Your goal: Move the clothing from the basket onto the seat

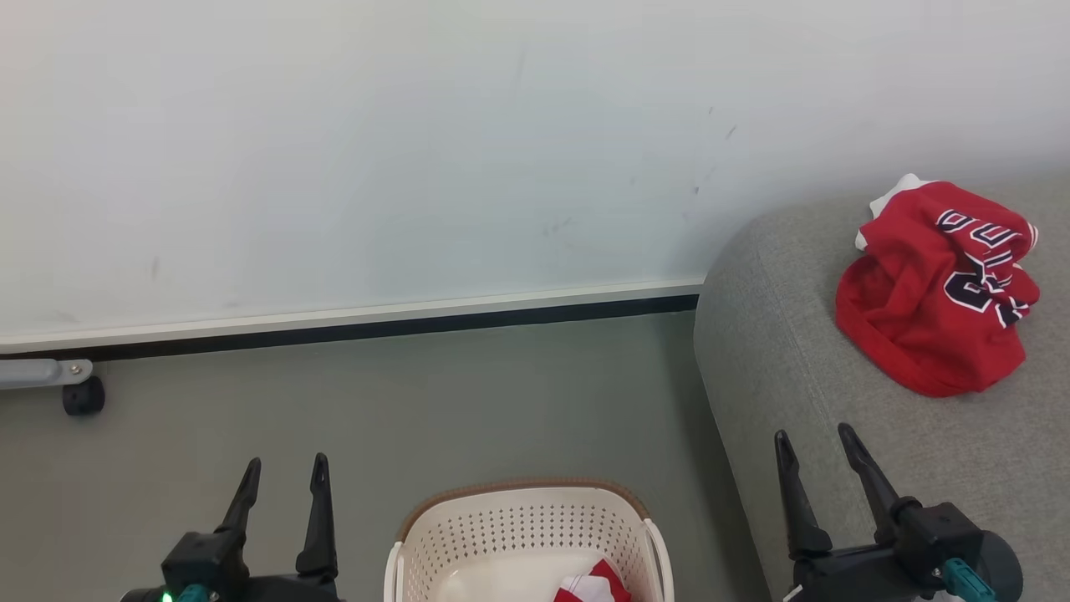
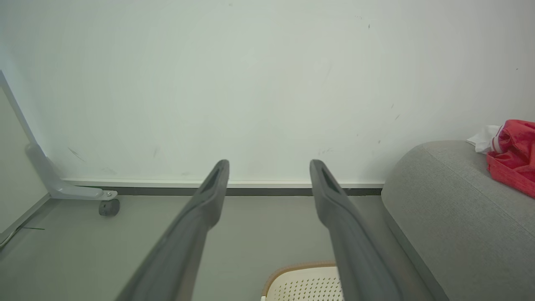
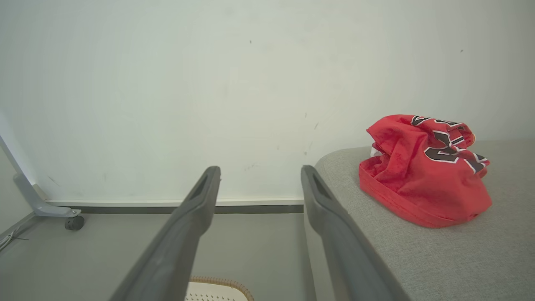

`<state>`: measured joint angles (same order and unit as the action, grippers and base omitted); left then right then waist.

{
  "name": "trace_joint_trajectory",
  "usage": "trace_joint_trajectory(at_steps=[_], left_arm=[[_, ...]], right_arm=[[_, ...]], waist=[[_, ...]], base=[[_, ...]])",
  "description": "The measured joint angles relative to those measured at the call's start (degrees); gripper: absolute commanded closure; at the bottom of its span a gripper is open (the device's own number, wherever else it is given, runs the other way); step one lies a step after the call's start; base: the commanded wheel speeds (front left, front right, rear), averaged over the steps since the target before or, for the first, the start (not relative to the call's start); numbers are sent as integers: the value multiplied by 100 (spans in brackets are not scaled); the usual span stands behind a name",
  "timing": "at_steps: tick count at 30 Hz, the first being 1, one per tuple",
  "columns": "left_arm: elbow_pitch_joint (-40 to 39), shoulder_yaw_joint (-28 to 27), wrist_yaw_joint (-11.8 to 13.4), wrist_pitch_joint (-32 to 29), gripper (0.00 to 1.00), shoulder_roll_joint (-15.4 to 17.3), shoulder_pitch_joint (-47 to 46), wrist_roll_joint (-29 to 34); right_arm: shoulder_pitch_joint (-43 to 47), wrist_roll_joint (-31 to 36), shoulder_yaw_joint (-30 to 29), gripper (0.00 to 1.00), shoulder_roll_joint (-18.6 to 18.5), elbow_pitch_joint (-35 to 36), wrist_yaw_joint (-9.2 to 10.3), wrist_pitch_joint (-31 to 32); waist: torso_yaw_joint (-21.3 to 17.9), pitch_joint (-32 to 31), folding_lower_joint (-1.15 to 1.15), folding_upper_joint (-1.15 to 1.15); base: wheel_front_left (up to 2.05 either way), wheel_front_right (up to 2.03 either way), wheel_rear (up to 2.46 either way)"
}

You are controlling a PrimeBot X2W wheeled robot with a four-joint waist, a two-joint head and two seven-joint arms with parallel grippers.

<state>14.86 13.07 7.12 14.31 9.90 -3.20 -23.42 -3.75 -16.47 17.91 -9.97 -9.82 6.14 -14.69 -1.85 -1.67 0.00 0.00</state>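
The cream basket's bottom [image 1: 499, 581] is in clear view next to the red-and-white clothing piece [image 1: 596, 585], so I should expect the basket to be empty when I take that piece out.
A crumpled red jersey [image 1: 936, 288] with black lettering lies on the grey sofa seat [image 1: 802, 334] at the right, also seen as the jersey [image 3: 422, 171] on the seat [image 3: 459, 259] in the right wrist view. The cream basket [image 1: 518, 527] stands on the floor at bottom centre, and a red-and-white piece [image 1: 595, 585] lies inside it. My left gripper [image 1: 284, 472] is open over the floor left of the basket. My right gripper [image 1: 815, 441] is open above the seat's front left part, short of the jersey. Both hold nothing.
A pale wall with a dark baseboard [image 1: 376, 322] runs behind the grey floor. A grey metal leg with a black caster [image 1: 82, 395] stands at the far left by the wall. Bare floor lies between the basket and the wall.
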Motion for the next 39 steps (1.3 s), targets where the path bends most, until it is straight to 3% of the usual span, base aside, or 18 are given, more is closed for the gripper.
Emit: trace_joint_trajectory(at_steps=[39], left_arm=[[-478,-207,0,0,0,-175,460,367]], right_arm=[[469,258,-559,0,0,761,91,0]], waist=[[4,94,0,0]], base=[[0,0,0]])
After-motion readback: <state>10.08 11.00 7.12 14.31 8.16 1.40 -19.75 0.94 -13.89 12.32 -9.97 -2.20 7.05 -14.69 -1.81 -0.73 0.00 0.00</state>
